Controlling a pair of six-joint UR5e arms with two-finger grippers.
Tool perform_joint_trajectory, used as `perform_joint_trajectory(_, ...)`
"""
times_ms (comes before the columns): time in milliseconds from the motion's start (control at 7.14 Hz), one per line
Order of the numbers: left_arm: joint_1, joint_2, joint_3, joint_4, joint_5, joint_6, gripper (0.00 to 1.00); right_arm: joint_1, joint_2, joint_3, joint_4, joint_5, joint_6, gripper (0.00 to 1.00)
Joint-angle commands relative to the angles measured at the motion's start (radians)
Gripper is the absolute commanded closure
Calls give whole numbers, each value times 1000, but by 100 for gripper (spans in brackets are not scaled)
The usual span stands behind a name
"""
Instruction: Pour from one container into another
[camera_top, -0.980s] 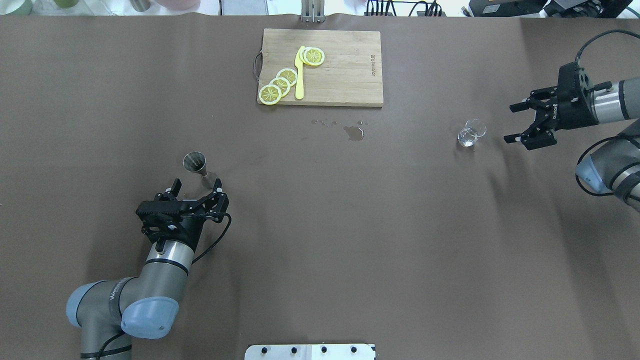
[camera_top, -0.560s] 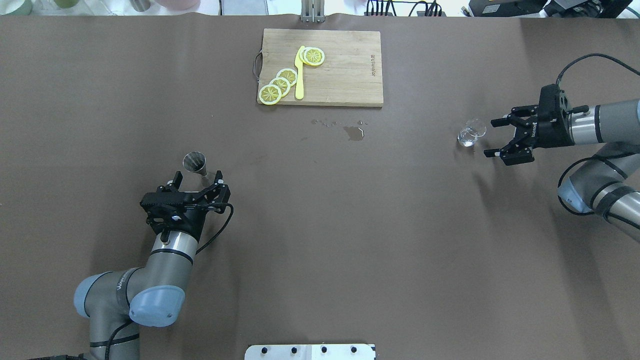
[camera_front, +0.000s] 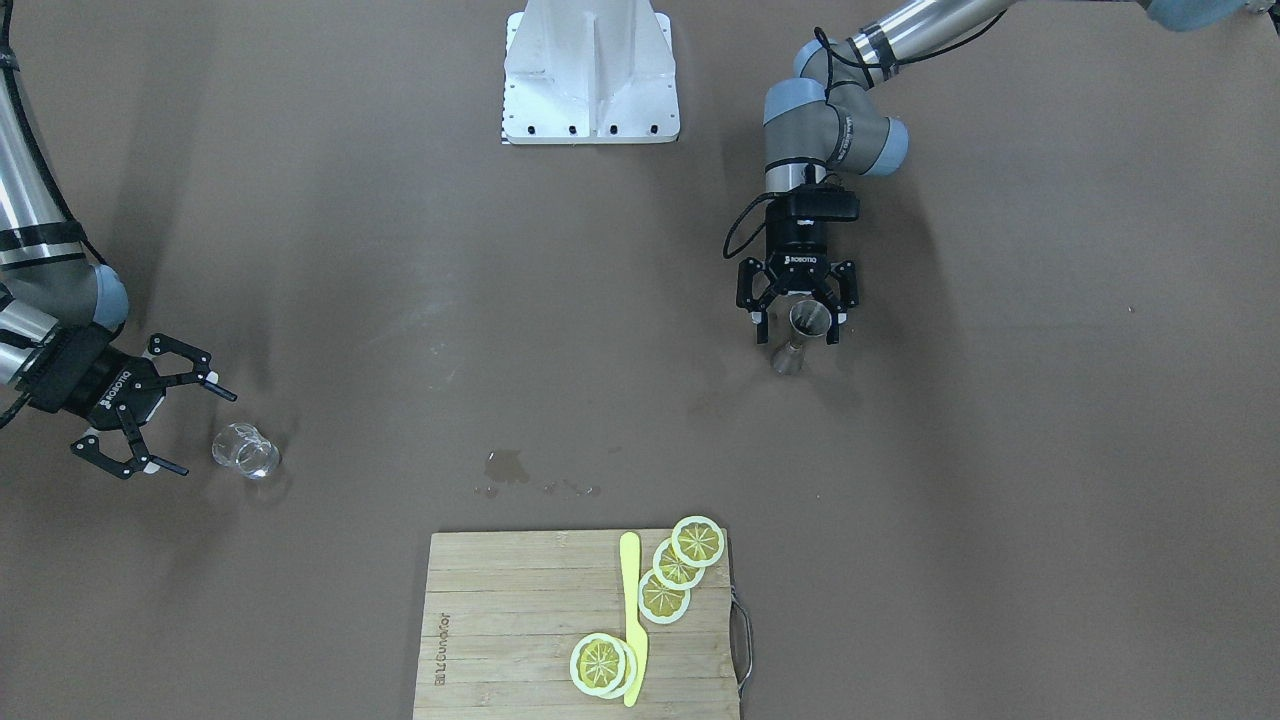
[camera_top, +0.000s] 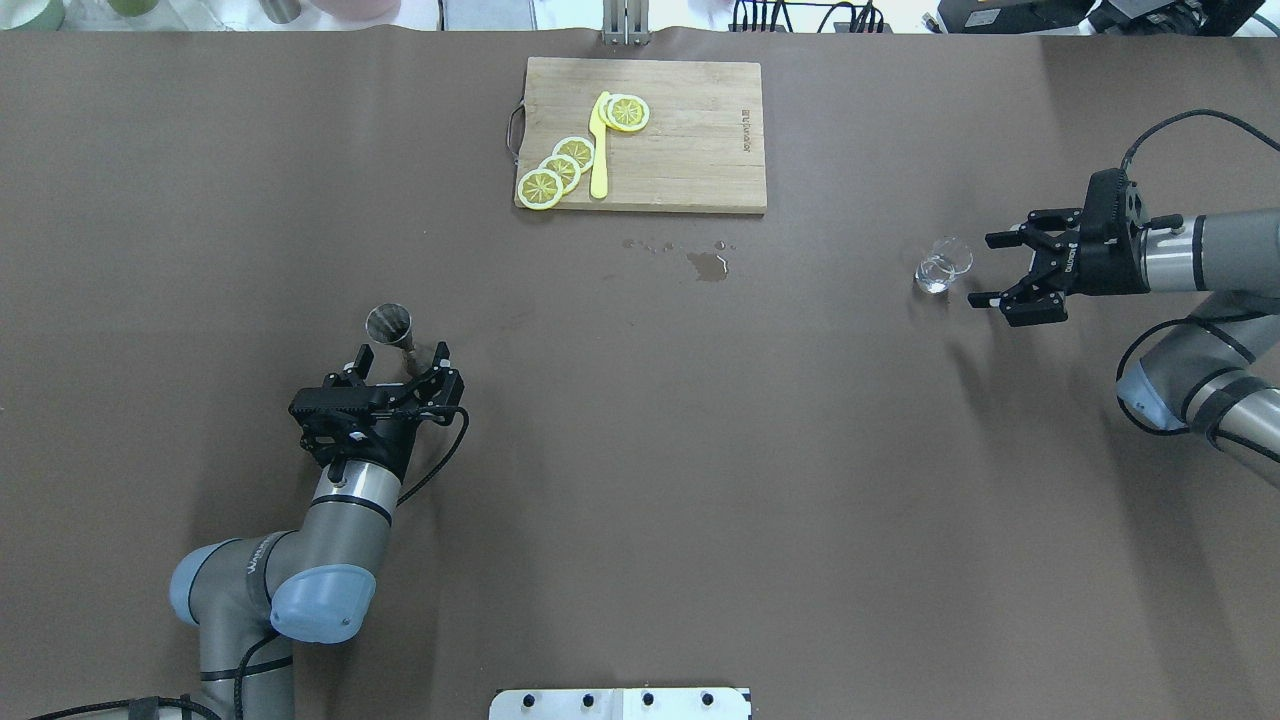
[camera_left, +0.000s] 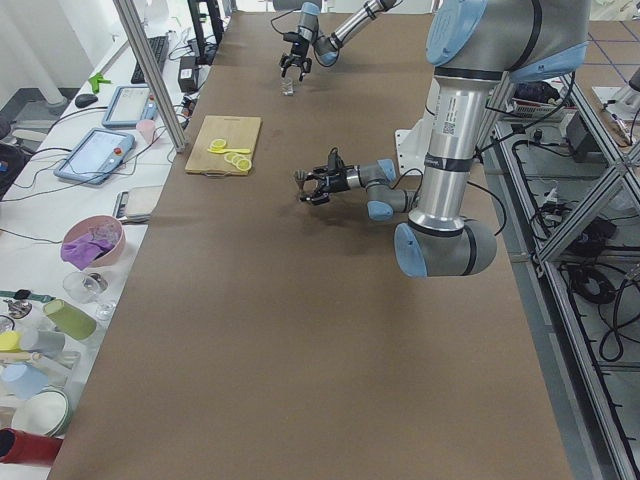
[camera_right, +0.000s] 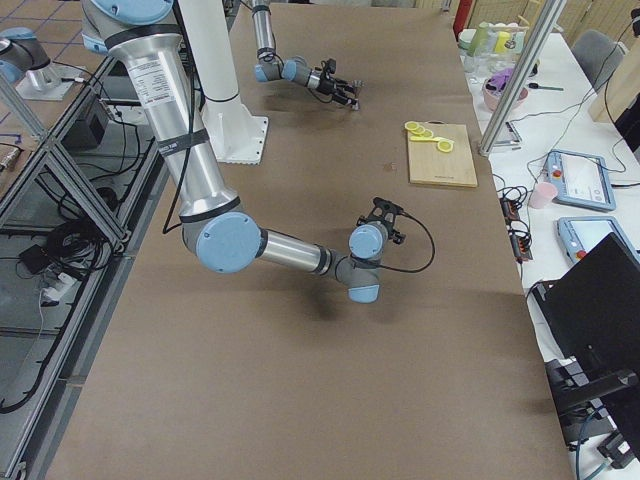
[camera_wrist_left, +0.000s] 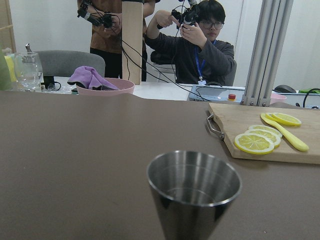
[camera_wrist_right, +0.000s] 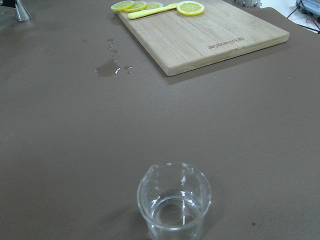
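The clear glass (camera_front: 246, 451) should give clear liquid and drip a little when I pour over the jigger, because a shiny ring (camera_wrist_right: 175, 204) shows low inside the glass.
The steel jigger (camera_top: 391, 326) stands upright on the brown table at the left, and its rim fills the bottom of the left wrist view (camera_wrist_left: 193, 190). My left gripper (camera_top: 400, 357) is open, with a finger on each side of the jigger's lower part (camera_front: 797, 338); I cannot tell whether they touch it. At the right stands the short clear glass (camera_top: 942, 266), seen close in the right wrist view (camera_wrist_right: 174, 202). My right gripper (camera_top: 981, 270) is open and slants down, its fingertips just short of the glass (camera_front: 245, 450).
A wooden cutting board (camera_top: 700, 140) with lemon slices and a yellow knife lies at the far middle. A small wet spill (camera_top: 708, 265) marks the cloth in front of it. A white mounting plate (camera_top: 620, 703) sits at the near edge. One person stands and another sits beyond the table.
My left gripper has moved forward until its open fingers flank the jigger. My right gripper has moved in towards the glass. Neither container has moved.
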Motion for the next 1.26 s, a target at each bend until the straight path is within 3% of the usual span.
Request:
perform_joint_trajectory(0,1,-11,8,-11,5,5,5,-2,33,-26,5,-21,31,0)
perform_joint_trajectory(700,2,-17,23,-9,114,1,6,-27,70,-93,57,-61,35,0)
perform_joint_trajectory(1120,2,-34,52,-12,125,-1,6,-33,70,-98,71,-61,47,0)
